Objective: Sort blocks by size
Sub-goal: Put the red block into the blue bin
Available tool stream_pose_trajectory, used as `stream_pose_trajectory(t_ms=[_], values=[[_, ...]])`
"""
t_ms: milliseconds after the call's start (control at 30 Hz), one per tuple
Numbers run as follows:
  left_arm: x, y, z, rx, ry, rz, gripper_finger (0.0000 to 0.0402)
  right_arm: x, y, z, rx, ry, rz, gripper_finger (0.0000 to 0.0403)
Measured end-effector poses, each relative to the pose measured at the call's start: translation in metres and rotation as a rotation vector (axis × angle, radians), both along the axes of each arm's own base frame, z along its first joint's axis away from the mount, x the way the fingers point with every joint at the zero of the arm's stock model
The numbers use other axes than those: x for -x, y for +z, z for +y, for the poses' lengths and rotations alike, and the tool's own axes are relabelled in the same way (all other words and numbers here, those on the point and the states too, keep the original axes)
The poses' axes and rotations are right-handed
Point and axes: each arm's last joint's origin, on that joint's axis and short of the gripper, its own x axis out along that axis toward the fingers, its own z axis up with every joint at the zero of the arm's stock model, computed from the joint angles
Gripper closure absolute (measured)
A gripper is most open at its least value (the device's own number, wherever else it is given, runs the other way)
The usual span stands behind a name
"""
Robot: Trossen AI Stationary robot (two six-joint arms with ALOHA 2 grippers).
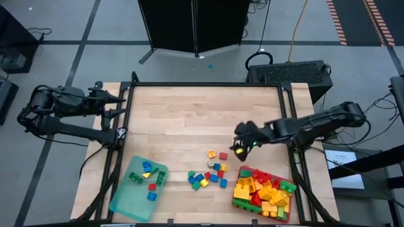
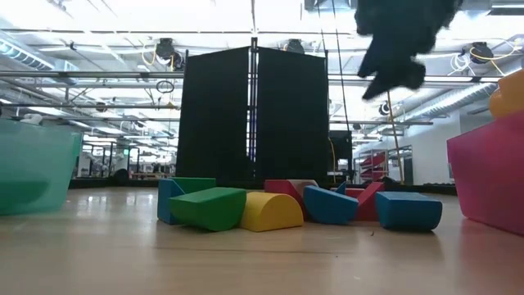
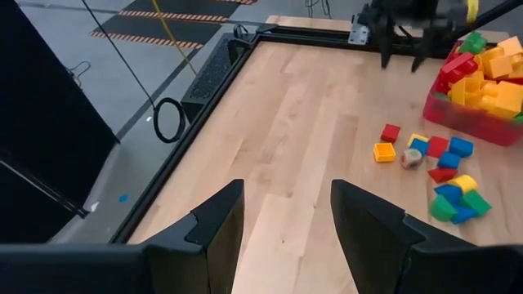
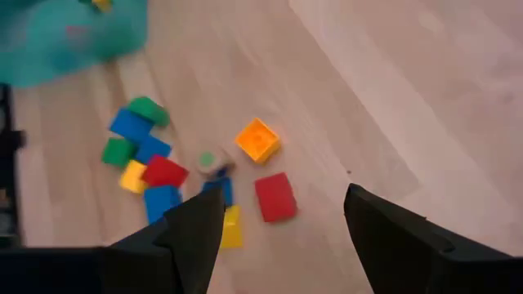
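The red block at the pile's far edge (image 1: 223,156) sits clear of the blocks around it, so I should go on lowering my right gripper until its open fingers are on either side of the block's sides (image 4: 276,198).
Loose blocks (image 1: 208,171) in red, yellow, green and blue lie scattered on the wooden table near its front middle; they also show in the low view (image 2: 286,205) and the right wrist view (image 4: 163,171). My right gripper (image 1: 242,146) hangs open above the table, just right of this pile and beyond the red tray, with nothing between its fingers (image 4: 282,200). My left gripper (image 1: 120,101) waits open at the table's far left corner (image 3: 288,192), far from the blocks.
A translucent teal tray (image 1: 123,198) at the near left holds several small blocks. At the near right, a red tray (image 1: 240,203) is heaped with larger yellow, red and green blocks. The far half of the table is bare wood inside a black frame.
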Motion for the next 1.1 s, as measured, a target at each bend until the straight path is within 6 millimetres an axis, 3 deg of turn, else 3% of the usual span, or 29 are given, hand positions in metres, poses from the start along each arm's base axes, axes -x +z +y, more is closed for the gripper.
stream_pose_trajectory(t_ms=[167, 367, 667, 1100], values=[[0.000, 0.000, 0.000, 0.005, 0.017, -0.003, 0.0214, -0.011, -0.047, 0.001, 0.045, 0.011, 0.135, 0.0158], [0.000, 0.000, 0.001, -0.008, 0.042, -0.004, 0.0214, -0.043, -0.070, 0.007, 0.134, 0.184, 0.194, 0.0158], [0.000, 0.000, 0.001, -0.014, 0.053, -0.004, 0.0214, -0.073, -0.090, 0.010, 0.129, 0.280, 0.266, 0.0158], [0.001, 0.000, 0.001, -0.016, 0.054, -0.003, 0.0214, -0.078, -0.120, 0.010, 0.101, 0.243, 0.371, 0.0164]])
